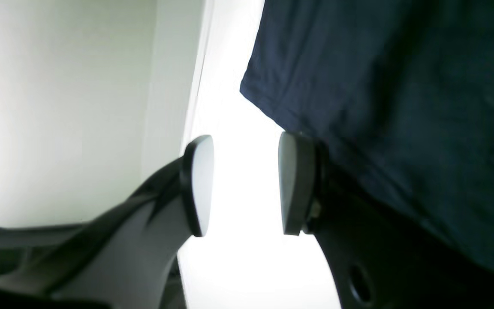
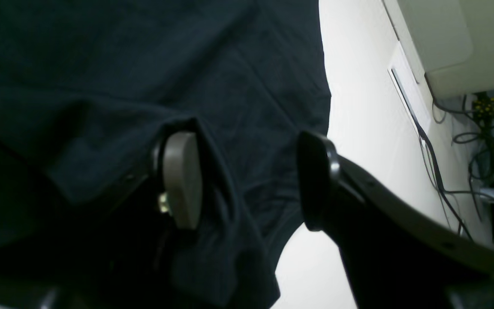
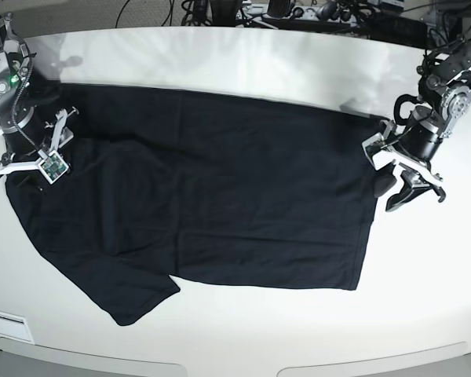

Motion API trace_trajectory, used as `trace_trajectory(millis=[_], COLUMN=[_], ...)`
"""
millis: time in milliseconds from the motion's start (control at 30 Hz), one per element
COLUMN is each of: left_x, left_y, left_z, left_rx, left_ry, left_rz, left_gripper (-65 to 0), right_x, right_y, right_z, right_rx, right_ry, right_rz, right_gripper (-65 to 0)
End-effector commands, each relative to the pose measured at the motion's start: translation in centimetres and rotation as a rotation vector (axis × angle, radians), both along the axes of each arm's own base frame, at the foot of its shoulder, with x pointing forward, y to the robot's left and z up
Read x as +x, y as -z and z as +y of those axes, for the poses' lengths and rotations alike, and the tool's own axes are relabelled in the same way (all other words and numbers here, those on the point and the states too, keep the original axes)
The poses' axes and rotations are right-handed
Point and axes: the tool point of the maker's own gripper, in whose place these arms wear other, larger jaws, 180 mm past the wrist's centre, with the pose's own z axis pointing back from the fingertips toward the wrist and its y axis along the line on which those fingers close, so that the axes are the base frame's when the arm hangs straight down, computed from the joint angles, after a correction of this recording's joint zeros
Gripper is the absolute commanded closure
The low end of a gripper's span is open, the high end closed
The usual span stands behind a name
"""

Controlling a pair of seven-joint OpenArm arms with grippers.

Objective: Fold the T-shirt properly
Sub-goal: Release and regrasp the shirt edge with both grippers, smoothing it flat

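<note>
The T-shirt's hem (image 1: 295, 127) is next to my left gripper's open fingers, so I should close them first and then bring them in over the cloth (image 3: 347, 157) before I pull the T-shirt toward me.
The black T-shirt (image 3: 212, 196) lies spread flat on the white table (image 3: 243, 338), one sleeve toward the front left. My left gripper (image 3: 392, 191) is at the shirt's right edge. In the left wrist view the left gripper (image 1: 247, 184) is open with bare table between the fingers, and the shirt's hem (image 1: 401, 107) lies just beside the right pad (image 1: 294, 184). My right gripper (image 3: 27, 179) is at the shirt's left edge. In the right wrist view the right gripper (image 2: 249, 180) is open over the cloth (image 2: 144, 64), and a fold bunches by the left pad (image 2: 182, 180).
Cables and gear (image 3: 243, 12) run along the table's back edge. The right wrist view shows a white box (image 2: 440, 38) and loose cables (image 2: 465, 141) beyond the table. The table's curved front edge (image 3: 220, 363) is near the shirt's lower sleeve.
</note>
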Motion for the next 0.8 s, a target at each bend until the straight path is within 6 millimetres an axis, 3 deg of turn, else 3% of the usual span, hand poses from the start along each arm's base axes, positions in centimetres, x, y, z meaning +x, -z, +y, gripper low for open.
trace_trajectory(millis=[0,133,200,267,333,400,500,567,767], left_x=[0.7,0.7,0.8,1.0,1.2,1.2,1.2,1.3,0.9], left_y=[-1.4,-1.1,-1.3,-1.8,-2.3,-2.2,-2.2,-2.2,-0.1], left_z=[0.5,1.4,1.4,1.5,1.5,1.5,1.1,0.6,-1.7], left_rx=[0.011,0.021,0.014,-0.001,-0.016,-0.017,-0.03,-0.047,-0.185], left_ry=[-0.007,-0.054,-0.061,-0.072,-0.08,-0.08,-0.08,-0.077,-0.083], left_rz=[-0.043,-0.025,-0.038,-0.066,-0.092,-0.09,-0.091,-0.094,0.038], left_gripper=[-25.8,-23.6,-12.8,0.0,0.0,0.0,0.0,0.0,0.0], right_x=[0.8,1.1,1.4,1.7,1.9,2.1,1.6,0.9,-1.3], right_y=[-1.5,-2.0,-2.7,-3.9,-4.9,-4.7,-3.1,-1.8,0.7], right_z=[-0.3,-1.8,-3.2,-4.8,-5.5,-4.6,-2.9,-2.8,-1.2], right_rx=[-0.016,-0.024,-0.061,-0.089,-0.09,-0.073,-0.041,-0.025,0.101], right_ry=[0.0,0.094,0.162,0.253,0.298,0.248,0.16,0.164,0.181], right_rz=[-0.053,-0.082,-0.124,-0.198,-0.252,-0.242,-0.15,-0.065,0.119], right_gripper=[-36.2,-33.1,-20.2,-0.7,0.0,0.0,-4.6,0.0,0.0])
